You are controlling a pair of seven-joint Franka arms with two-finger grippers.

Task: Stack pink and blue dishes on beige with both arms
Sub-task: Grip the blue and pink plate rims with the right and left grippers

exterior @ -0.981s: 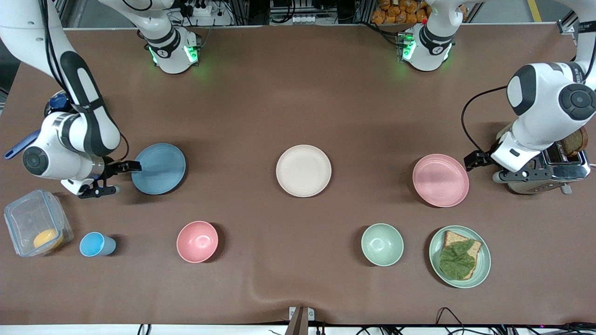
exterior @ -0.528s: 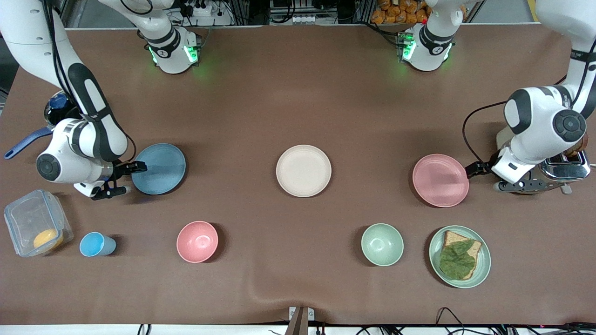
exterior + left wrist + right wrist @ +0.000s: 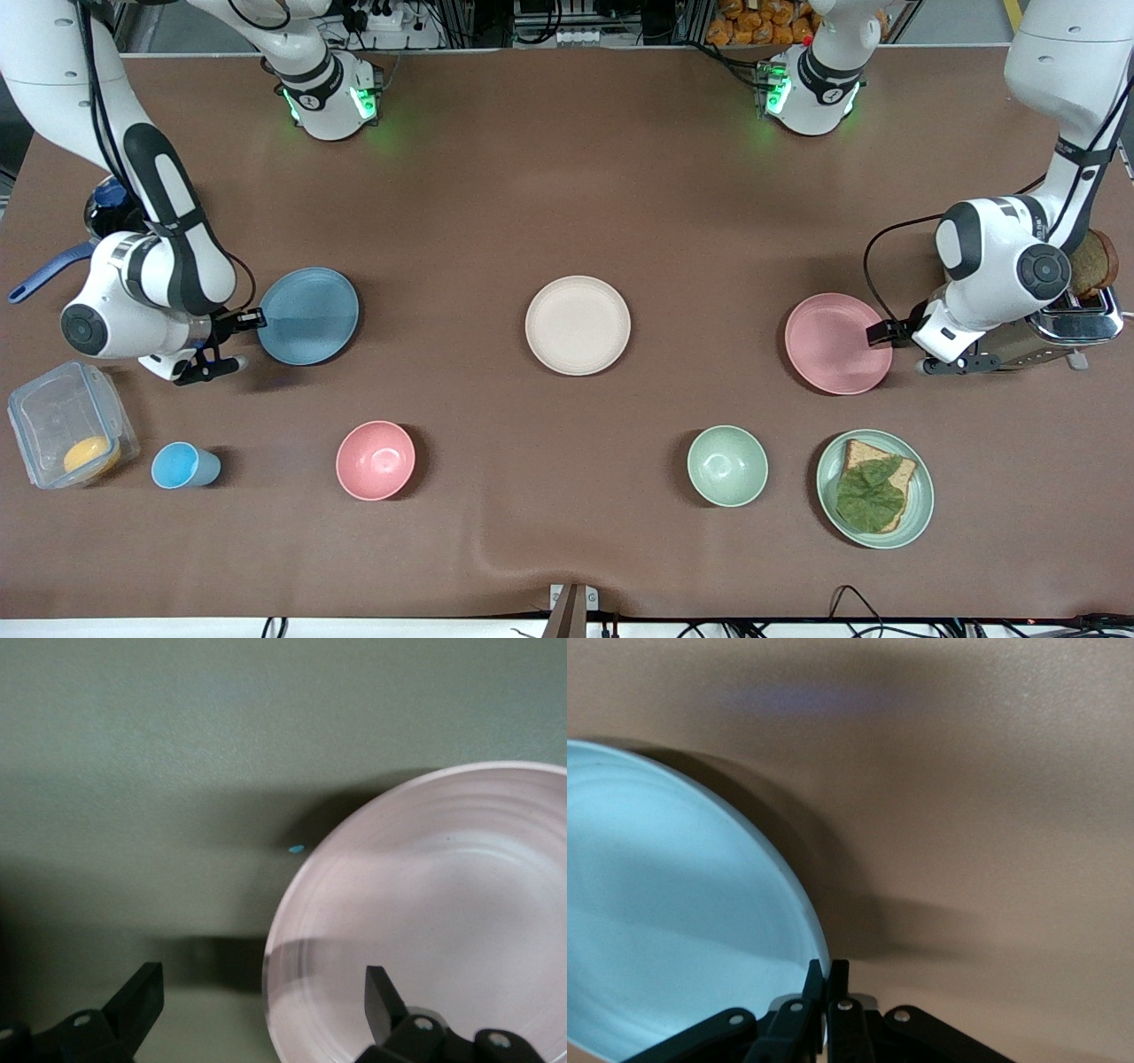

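Observation:
The pink plate (image 3: 840,344) and the beige plate (image 3: 578,325) are both shallow and equally wide. The pink plate should nest into the beige plate and cover almost all of it when I lower it.
The light blue plate (image 3: 308,316) is toward the right arm's end of the table, slightly tilted. My right gripper (image 3: 251,321) is shut on its rim. In the right wrist view the fingers of the right gripper (image 3: 829,979) pinch the edge of the blue plate (image 3: 673,921). The pale pink plate (image 3: 833,344) lies flat toward the left arm's end. My left gripper (image 3: 897,350) stands open at its rim. In the left wrist view the left gripper (image 3: 261,992) has the pink plate (image 3: 425,921) edge between its jaws, apart from both. The beige plate (image 3: 578,325) sits bare in the middle.
Nearer the front camera stand a pink bowl (image 3: 376,460), a blue cup (image 3: 182,465), a green bowl (image 3: 727,465) and a green plate (image 3: 921,505) with toast. A clear container (image 3: 66,434) is near the right gripper. A toaster (image 3: 1063,332) stands beside the left gripper.
The right gripper has shut on the blue plate's rim. The left gripper has moved in so the pink plate's rim sits between its open jaws.

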